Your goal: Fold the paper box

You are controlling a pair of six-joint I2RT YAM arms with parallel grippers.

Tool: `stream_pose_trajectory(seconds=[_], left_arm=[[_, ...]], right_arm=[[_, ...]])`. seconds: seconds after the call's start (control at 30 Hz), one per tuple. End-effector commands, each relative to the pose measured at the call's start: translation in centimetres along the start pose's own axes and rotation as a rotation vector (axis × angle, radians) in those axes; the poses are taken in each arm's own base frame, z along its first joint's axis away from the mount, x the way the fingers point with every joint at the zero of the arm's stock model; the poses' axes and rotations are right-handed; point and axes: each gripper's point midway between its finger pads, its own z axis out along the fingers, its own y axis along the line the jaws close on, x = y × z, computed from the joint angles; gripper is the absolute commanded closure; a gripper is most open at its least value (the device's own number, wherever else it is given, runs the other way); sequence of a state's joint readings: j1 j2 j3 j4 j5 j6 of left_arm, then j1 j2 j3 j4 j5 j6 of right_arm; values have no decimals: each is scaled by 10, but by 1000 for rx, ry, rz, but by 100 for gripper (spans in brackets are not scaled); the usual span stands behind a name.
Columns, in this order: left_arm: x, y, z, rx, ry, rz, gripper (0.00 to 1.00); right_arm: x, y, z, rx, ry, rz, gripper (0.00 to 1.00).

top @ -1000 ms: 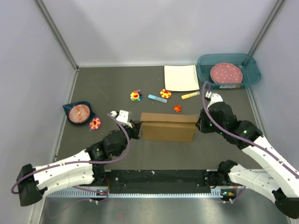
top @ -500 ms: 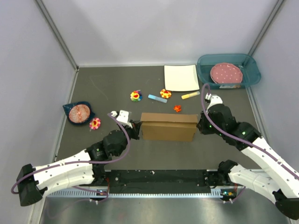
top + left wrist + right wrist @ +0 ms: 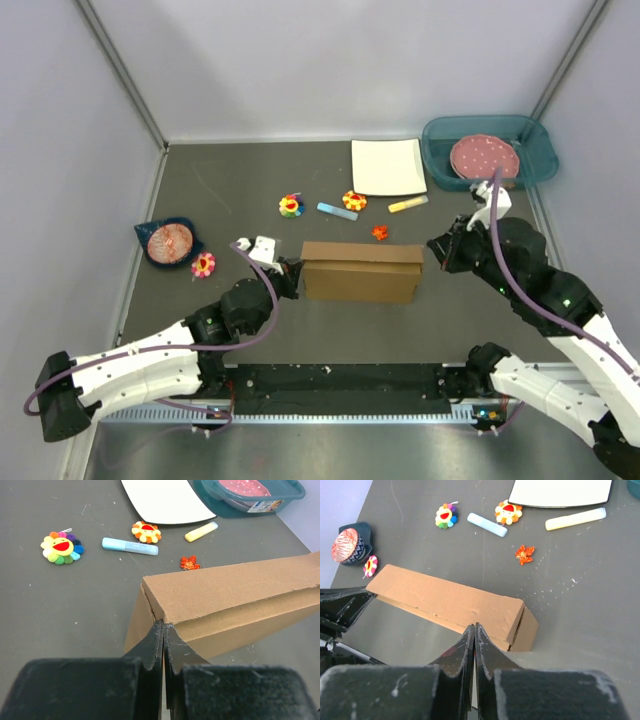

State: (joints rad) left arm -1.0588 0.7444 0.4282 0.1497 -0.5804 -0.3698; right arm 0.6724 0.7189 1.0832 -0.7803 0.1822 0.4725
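I should press the lid's corner down with my right gripper before my left gripper presses the other end [image 3: 308, 256], because the lid stands open above the box's near side [image 3: 365, 263].
The paper box [image 3: 360, 270] is a not fully closed, long brown cardboard box standing on edge in the middle of the table, also seen in the left wrist view [image 3: 235, 595] and the right wrist view [image 3: 450, 602]. My left gripper [image 3: 293, 272] is shut, its tips [image 3: 163, 625] touching the box's left end corner with nothing between them. My right gripper [image 3: 435, 248] is shut and empty, hovering just off the box's right end; its tips [image 3: 474, 626] appear over the box's near edge.
A white square plate [image 3: 388, 166] and a teal bin [image 3: 535, 160] holding a pink plate stand at the back right. Flower toys [image 3: 291, 205] [image 3: 354, 200] [image 3: 203, 264], a blue marker [image 3: 337, 211], a yellow marker [image 3: 407, 204], a red trinket [image 3: 380, 233] and a dark bowl [image 3: 170, 241] lie around the box.
My right gripper has closed fully and drawn back up and to the right, away from the box's right end. The left arm and the box have stayed put.
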Motion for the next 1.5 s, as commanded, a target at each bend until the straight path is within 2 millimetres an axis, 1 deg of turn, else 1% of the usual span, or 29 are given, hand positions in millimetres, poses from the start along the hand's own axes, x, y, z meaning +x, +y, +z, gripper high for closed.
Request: stream_pose_trajectory(seconds=[0.0,0.13,0.17,0.23,0.3,0.33,0.4,0.43,0.5,0.53,0.6,0.63,0.7,0.73,0.77,0.8,0.87,0.9,1.03,1.1,1.13,1.2,1.27,1.3,1.33,1.37,1.4,1.43,1.47], left_arm=[[58,19,-8,-33,184,87,100],[60,18,-8,-29,189,82,100],[60,18,-9,-29,189,82,100],[59,18,-9,-27,188,83,100],[58,18,-9,-23,185,85,100],[59,18,-9,-22,185,87,100],[58,18,-10,-20,183,91,100],[57,19,-10,-21,182,88,100],[54,18,-12,-22,189,84,100],[52,19,-14,-27,191,78,98],[40,19,-17,-35,163,55,91],[26,16,-19,-20,125,32,81],[8,13,-22,-4,69,16,71],[-7,10,-25,17,23,4,66],[-15,8,-27,29,5,-2,58],[-29,3,-30,50,-19,-5,56],[-43,-2,-34,71,-42,-9,53],[-54,-9,-37,102,-57,-10,53],[-74,-30,-44,212,-72,14,52],[-83,-36,-47,236,-90,13,50],[-87,-31,-45,206,-104,7,49],[-85,-19,-38,132,-115,-2,46],[-88,-12,-34,94,-139,-24,50],[-87,-7,-29,71,-148,-31,57],[-93,-7,-27,74,-179,-54,63],[-93,-8,-24,89,-178,-66,70],[-94,-2,-18,70,-186,-75,78],[-96,-3,-15,83,-192,-86,86],[-102,-8,-14,118,-206,-108,90]], right_arm=[[7,6,27,-9,20,-3,100],[46,-11,46,56,119,-12,100],[63,-19,51,81,157,-2,100],[84,-29,54,108,197,5,100],[93,-33,54,121,211,29,100],[102,-37,55,133,230,35,100],[111,-40,55,145,252,56,100],[119,-43,56,155,272,58,100],[126,-45,56,158,285,72,100],[129,-47,56,162,293,70,100],[128,-47,54,164,287,73,100],[125,-46,54,163,279,74,100],[122,-47,53,170,274,70,100],[119,-46,53,170,267,72,100],[118,-47,53,176,265,71,100],[116,-47,53,180,263,73,100],[113,-46,52,181,256,69,100],[112,-47,53,186,255,67,100],[110,-47,53,190,254,60,100],[111,-47,53,192,256,61,100],[110,-47,53,189,254,60,100],[110,-47,53,188,256,60,100],[109,-46,52,183,253,64,100],[110,-45,52,181,254,64,100],[109,-45,52,180,252,63,100],[109,-45,51,178,252,59,100],[110,-45,51,178,254,60,100],[110,-45,51,176,254,58,100],[111,-46,51,177,257,57,100]])
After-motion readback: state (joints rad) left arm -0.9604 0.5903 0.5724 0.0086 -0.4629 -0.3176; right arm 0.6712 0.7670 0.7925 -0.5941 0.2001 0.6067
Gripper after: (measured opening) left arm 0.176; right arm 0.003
